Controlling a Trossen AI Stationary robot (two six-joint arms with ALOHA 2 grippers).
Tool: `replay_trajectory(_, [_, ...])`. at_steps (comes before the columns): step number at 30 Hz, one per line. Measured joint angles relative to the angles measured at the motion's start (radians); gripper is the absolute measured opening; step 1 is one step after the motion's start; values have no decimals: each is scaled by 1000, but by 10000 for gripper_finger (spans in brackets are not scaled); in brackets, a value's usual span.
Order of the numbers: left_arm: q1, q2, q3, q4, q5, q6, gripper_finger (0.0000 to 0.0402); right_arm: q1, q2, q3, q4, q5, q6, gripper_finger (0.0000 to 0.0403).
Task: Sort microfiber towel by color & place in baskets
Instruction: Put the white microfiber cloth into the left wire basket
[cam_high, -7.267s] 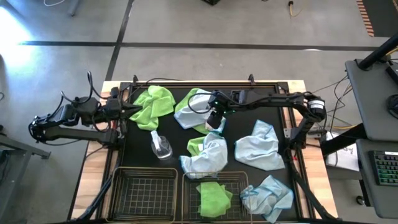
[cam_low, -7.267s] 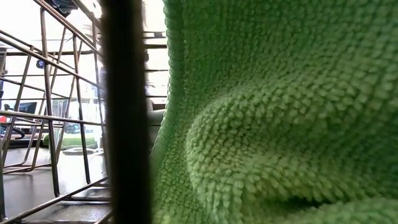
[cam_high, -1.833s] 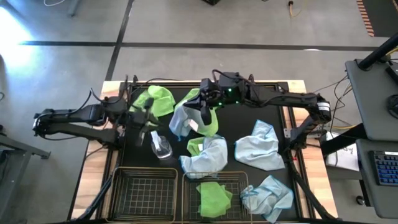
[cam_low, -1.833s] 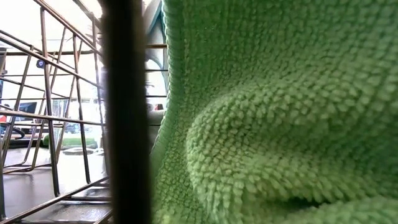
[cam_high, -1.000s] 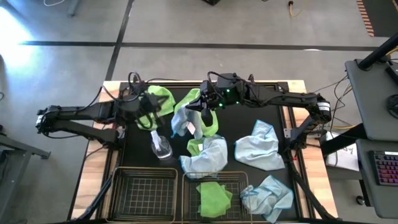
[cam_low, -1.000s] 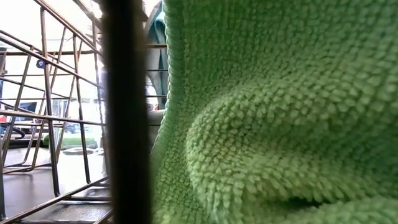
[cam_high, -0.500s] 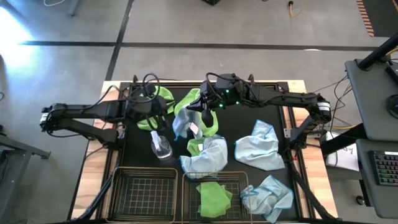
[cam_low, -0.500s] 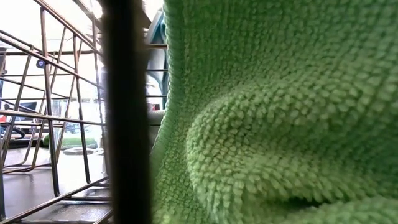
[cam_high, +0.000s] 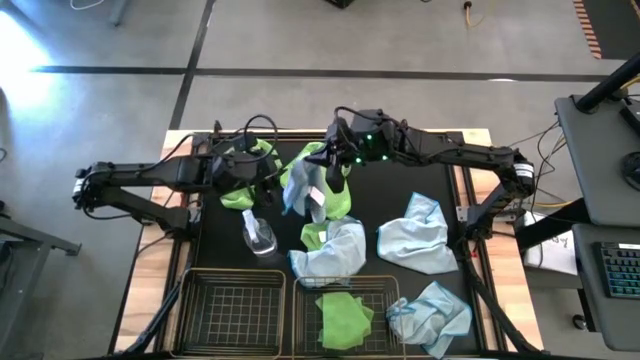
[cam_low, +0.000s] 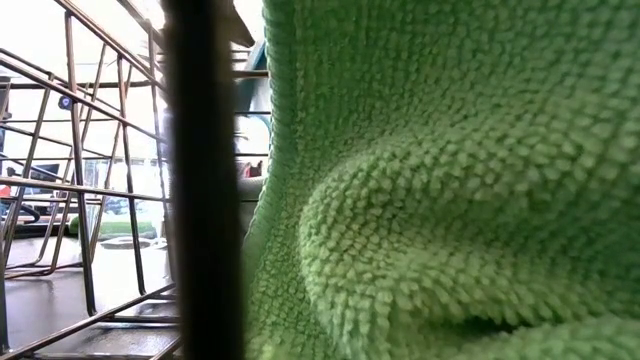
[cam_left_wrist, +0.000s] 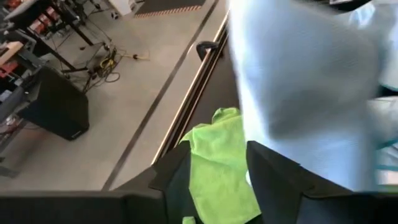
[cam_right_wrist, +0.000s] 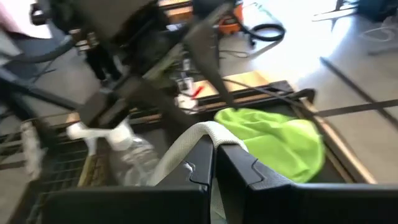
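Note:
My right gripper should pass the towel (cam_high: 301, 186) to my left gripper. My right gripper holds the light blue towel, but the empty basket (cam_high: 230, 312) is on my left gripper's side.
My right gripper (cam_high: 333, 168) is at the table's far middle, shut on a light blue microfiber towel (cam_high: 303, 190) that hangs below it. My left gripper (cam_left_wrist: 217, 180) stands open just left of that hanging towel (cam_left_wrist: 298, 93), above a lime green towel (cam_high: 238, 192) that lies flat on the table. Another green towel (cam_high: 340, 200) lies under the hanging one. Two black wire baskets stand at the near edge. The left basket (cam_high: 230, 315) holds nothing I can see. In the right basket (cam_high: 375, 290) lies a green towel (cam_high: 345, 318). My right gripper pinches a bunched fold of the light blue towel (cam_right_wrist: 205, 132) between its two fingers, coming nearly level from the table's right. The towel hangs slack below the fingers. Its lower end (cam_high: 312, 208) is over the green towel; whether it touches, I cannot tell.
A clear spray bottle (cam_high: 258, 235) stands left of centre. Light blue towels lie crumpled at the middle (cam_high: 335, 250), the right (cam_high: 420, 235) and the near right (cam_high: 430, 315). In the low view, the basket's green towel (cam_low: 450, 200) and a wire (cam_low: 195, 180) block most of the picture.
My left gripper has gone toward the table's right, over the lime green towel and up to the hanging light blue towel. The right gripper has kept the towel lifted in about the same place.

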Motion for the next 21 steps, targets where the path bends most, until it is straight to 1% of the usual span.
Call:
replay_trajectory(2, [0,16,15,-3,14,1,159,-9,-1,0,5,12,-10,9])
replay_trajectory(4, [0,30,29,-4,69,0,169,-17,-1,0,5,29,-29,9])
replay_trajectory(6, [0,44,43,-7,117,3,175,-23,-1,0,4,74,-33,9])
replay_trajectory(10, [0,70,57,-8,128,33,180,-27,-1,0,4,88,-35,9])
replay_trajectory(15, [3,96,70,-4,120,51,181,-16,-1,0,4,72,-28,9])
replay_trajectory(21, [8,115,89,-2,120,62,181,8,-1,0,25,-18,3,9])
